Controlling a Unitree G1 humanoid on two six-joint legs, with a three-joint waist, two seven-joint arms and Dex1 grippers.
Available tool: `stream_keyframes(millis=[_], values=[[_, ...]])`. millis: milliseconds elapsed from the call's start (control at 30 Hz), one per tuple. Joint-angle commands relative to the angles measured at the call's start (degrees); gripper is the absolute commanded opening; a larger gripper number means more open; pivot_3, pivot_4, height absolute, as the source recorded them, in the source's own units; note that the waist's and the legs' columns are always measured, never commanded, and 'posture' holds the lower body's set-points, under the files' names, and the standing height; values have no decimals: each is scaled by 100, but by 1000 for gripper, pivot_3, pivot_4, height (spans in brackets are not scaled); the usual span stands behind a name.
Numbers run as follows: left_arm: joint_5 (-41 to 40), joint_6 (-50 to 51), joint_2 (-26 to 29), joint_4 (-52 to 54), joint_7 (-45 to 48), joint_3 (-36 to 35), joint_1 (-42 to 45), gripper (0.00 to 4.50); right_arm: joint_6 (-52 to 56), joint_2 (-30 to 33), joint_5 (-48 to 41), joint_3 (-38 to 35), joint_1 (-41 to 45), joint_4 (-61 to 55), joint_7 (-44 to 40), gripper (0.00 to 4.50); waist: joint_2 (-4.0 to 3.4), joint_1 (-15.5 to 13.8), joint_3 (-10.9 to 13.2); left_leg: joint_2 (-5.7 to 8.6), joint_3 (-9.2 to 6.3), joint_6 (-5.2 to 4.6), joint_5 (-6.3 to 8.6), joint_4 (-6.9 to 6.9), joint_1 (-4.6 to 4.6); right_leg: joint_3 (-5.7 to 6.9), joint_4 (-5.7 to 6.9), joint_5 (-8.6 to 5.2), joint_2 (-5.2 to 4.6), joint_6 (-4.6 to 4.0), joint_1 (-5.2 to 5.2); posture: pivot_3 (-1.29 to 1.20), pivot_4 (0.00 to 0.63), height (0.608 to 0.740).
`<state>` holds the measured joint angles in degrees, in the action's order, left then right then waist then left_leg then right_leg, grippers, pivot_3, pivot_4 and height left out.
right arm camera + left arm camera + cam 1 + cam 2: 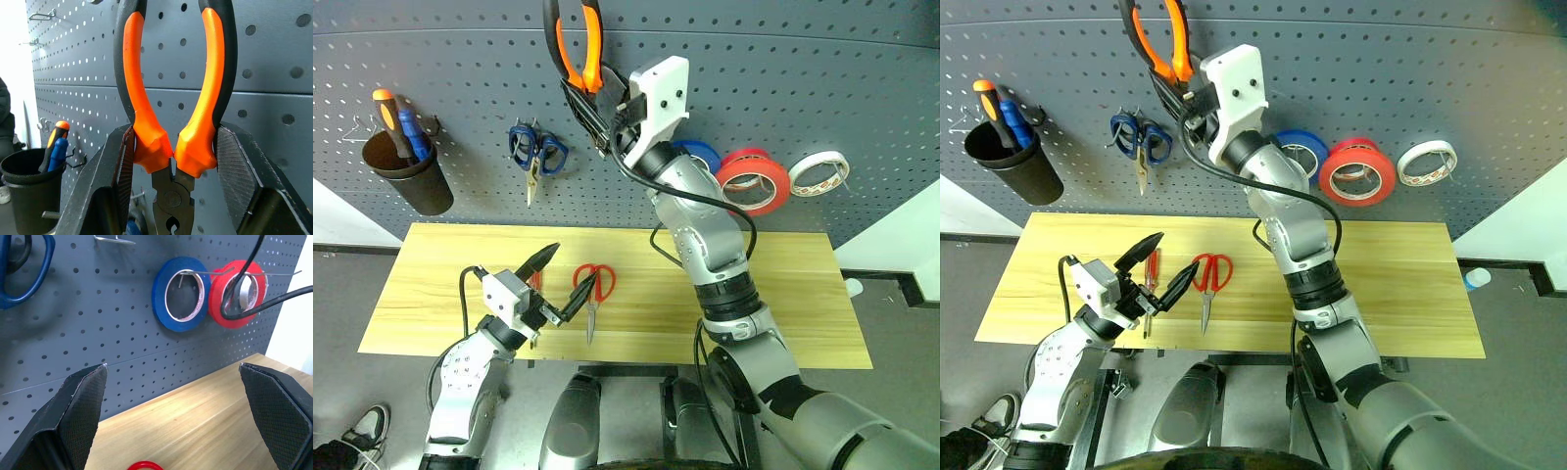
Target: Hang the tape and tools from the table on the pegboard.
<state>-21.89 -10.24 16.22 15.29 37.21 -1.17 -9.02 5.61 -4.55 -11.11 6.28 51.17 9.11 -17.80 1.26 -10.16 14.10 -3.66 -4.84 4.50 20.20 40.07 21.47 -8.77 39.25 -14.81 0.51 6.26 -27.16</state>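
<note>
My right gripper keeps lowering the pliers, with the pliers' nose (173, 208) pointing down and their handles up, into the empty wire hook (115, 240) until the handles rest on it.
My right gripper (597, 106) is raised high against the dark grey pegboard (822, 69) and is shut on the pliers (171, 98), just above their joint. Their orange-and-black handles point up along the board. The red tape (754, 182) hangs on a hook at the board's right, next to a blue roll. The red-handled scissors (593, 286) lie on the wooden table (783, 294), blades toward me. My left gripper (562, 280) hovers open just left of them. The slim red-handled screwdriver (1152, 270) lies under its fingers.
A black cup (409, 181) with an orange and a blue screwdriver hangs at the board's left. Blue-handled scissors (536, 149) hang beside it. A blue roll (181, 293) and a white roll (819, 173) flank the red tape. My right arm's cable runs along the arm.
</note>
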Motion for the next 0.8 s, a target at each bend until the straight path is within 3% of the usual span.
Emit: stream_keyframes(millis=[33, 800], values=[[-77, -59, -1, 327, -8, 2, -69, 4500, -329, -86, 31, -108, 280, 100, 44, 2047, 0, 1, 0, 0, 0, 0, 0, 0, 0, 0, 0, 0, 0, 0, 0, 381, 156, 677], [-139, -482, -219, 347, -97, -130, 66, 4500, -467, -138, 251, -215, 280, 562, 379, 2046, -1, -1, 0, -1, -1, 0, 0, 1, -1, 0, 8, 0, 2, 0, -2, 389, 165, 677]])
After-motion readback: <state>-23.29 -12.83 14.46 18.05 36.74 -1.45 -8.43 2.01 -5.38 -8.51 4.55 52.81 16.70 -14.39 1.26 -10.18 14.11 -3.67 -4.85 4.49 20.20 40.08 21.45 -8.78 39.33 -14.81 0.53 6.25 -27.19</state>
